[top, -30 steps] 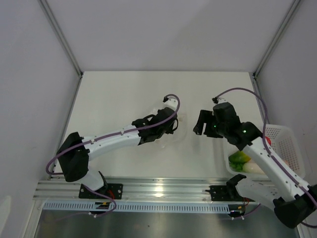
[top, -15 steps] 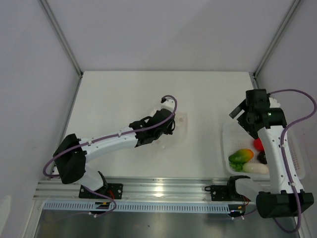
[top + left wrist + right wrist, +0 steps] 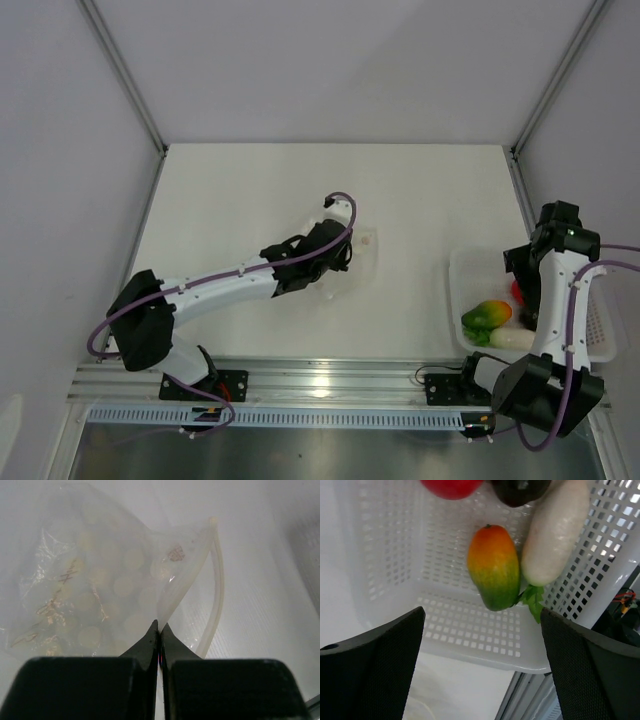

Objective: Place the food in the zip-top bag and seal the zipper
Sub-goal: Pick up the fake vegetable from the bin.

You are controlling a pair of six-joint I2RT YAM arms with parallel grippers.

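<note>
Green leaves (image 3: 478,336) grow from the end of the white radish (image 3: 512,338). The leaves will come along and trail from that end when I lift the radish.
The zip-top bag (image 3: 95,575) lies on the table, also in the top view (image 3: 366,246). Its zipper (image 3: 218,580) curves along the right edge, with a reddish mark (image 3: 175,554) near it. My left gripper (image 3: 159,629) is shut on a fold of the bag's mouth edge; from above it (image 3: 338,256) sits at the bag's left side. My right gripper (image 3: 482,612) is open and empty above the white basket (image 3: 395,545). In the basket lie an orange-green fruit (image 3: 492,567), a white radish (image 3: 552,535) with green leaves (image 3: 532,597), a red piece (image 3: 451,486) and a dark-purple piece (image 3: 520,490).
The basket (image 3: 457,275) stands at the table's right edge, by the frame post. The right arm (image 3: 560,290) stands upright over it. A metal rail (image 3: 320,385) runs along the near edge. White walls close in the table on three sides.
My right arm has swung from the middle of the table, near the bag, rightward to above the basket. My left gripper has stayed shut on the bag.
</note>
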